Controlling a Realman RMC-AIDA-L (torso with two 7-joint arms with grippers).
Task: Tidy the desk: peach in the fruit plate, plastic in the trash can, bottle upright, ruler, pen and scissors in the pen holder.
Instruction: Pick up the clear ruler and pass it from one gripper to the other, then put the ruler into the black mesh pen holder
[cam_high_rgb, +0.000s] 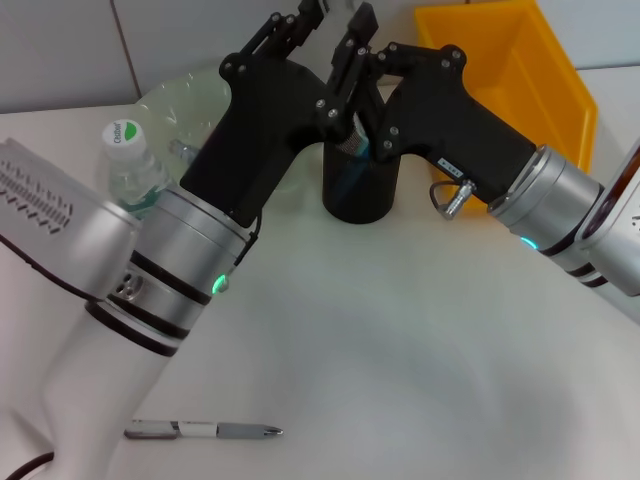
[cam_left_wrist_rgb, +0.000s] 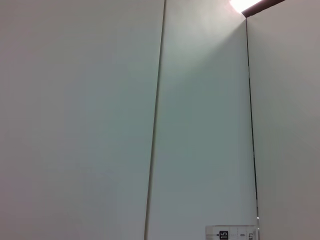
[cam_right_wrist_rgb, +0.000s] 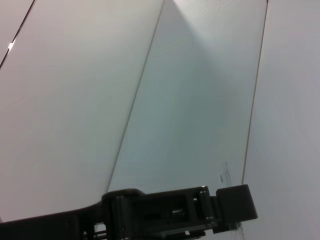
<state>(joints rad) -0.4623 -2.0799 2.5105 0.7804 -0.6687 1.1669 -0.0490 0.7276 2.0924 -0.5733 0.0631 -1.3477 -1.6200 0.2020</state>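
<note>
I should open my left gripper and move it away before my right gripper lowers the clear ruler (cam_left_wrist_rgb: 231, 232) into the pen holder (cam_high_rgb: 360, 190), because both my grippers are at the ruler.
My left gripper (cam_high_rgb: 303, 16) is raised above the black pen holder (cam_high_rgb: 360, 190) at the back of the table, pointing at the wall. It is shut on a clear ruler, whose end marked 15 shows in the left wrist view (cam_left_wrist_rgb: 232, 233). My right gripper (cam_high_rgb: 357, 28) is right beside it, also above the holder. Something blue (cam_high_rgb: 350, 168) stands inside the holder. A pen (cam_high_rgb: 205, 431) lies on the table near the front left. A clear bottle (cam_high_rgb: 128, 160) with a white cap stands upright at the left. The glass fruit plate (cam_high_rgb: 185, 100) is behind it. Peach, plastic and scissors are hidden.
A yellow bin (cam_high_rgb: 520, 70) stands at the back right, behind my right arm. Both arms cross the back half of the table. Both wrist views show mostly the tiled wall; a black gripper part (cam_right_wrist_rgb: 175, 215) shows in the right wrist view.
</note>
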